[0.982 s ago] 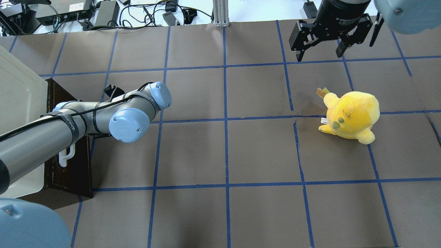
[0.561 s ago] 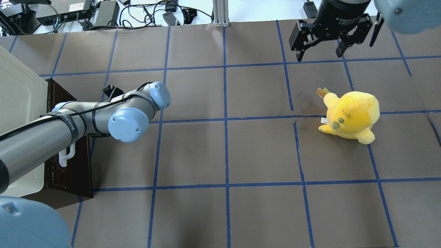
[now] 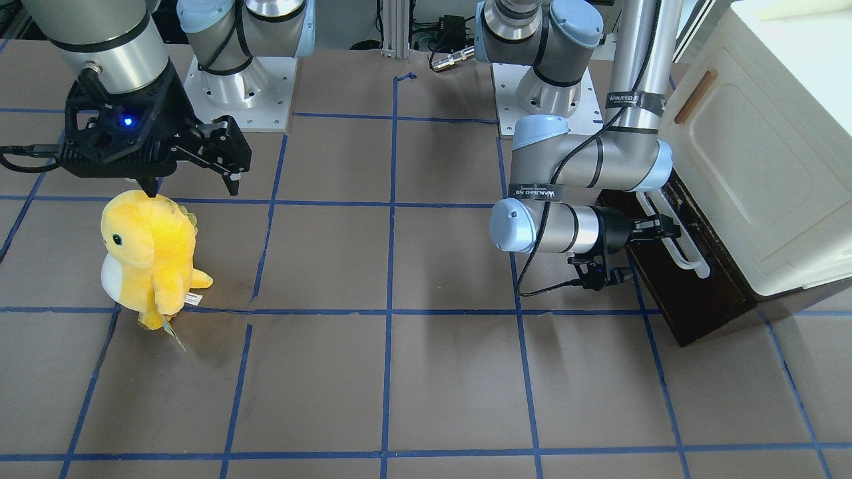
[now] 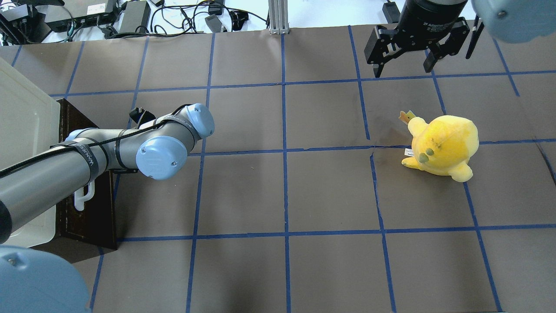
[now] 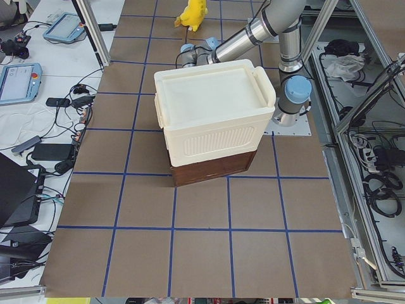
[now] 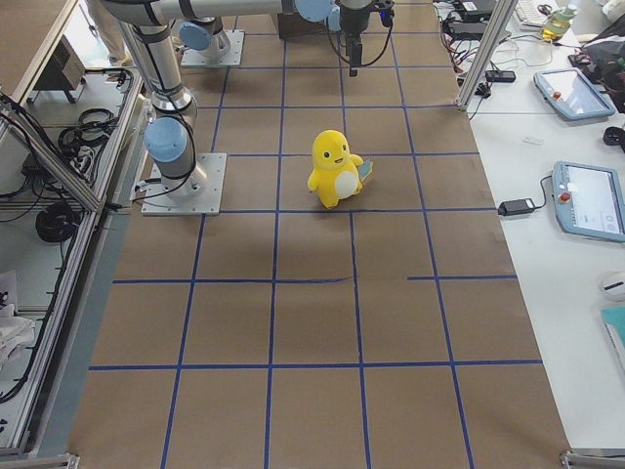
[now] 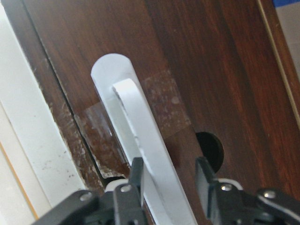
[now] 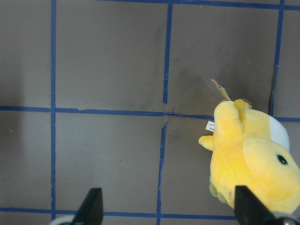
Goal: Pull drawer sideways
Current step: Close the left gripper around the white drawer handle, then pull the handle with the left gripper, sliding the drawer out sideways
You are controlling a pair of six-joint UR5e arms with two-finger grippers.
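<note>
A dark seam (image 7: 61, 89) separates the drawer front (image 3: 680, 299) from its frame, so I expect the drawer to slide straight out and leave the cabinet standing when I pull.
The drawer (image 3: 695, 296) is a dark brown wooden front at the foot of the cream cabinet, with a long white bar handle (image 3: 680, 247). It also shows in the overhead view (image 4: 89, 211). Its pale tray is hidden. In the left wrist view my left gripper (image 7: 169, 171) is open, one finger on each side of the white handle (image 7: 140, 136). The left finger is against the bar and a small gap remains on the right. In the front view the left gripper (image 3: 655, 229) is at the handle's middle. My right gripper (image 4: 404, 65) is open and empty, high at the table's far right.
The cream cabinet (image 3: 752, 166) with a brown wooden door handle (image 3: 695, 97) stands above the drawer. A yellow plush toy (image 4: 443, 145) stands on the right half of the table, below the right gripper (image 8: 168, 206). Blue tape lines grid the brown table.
My left arm's wrist has shifted slightly left, closer to the drawer front. The right arm and the plush toy have not moved.
</note>
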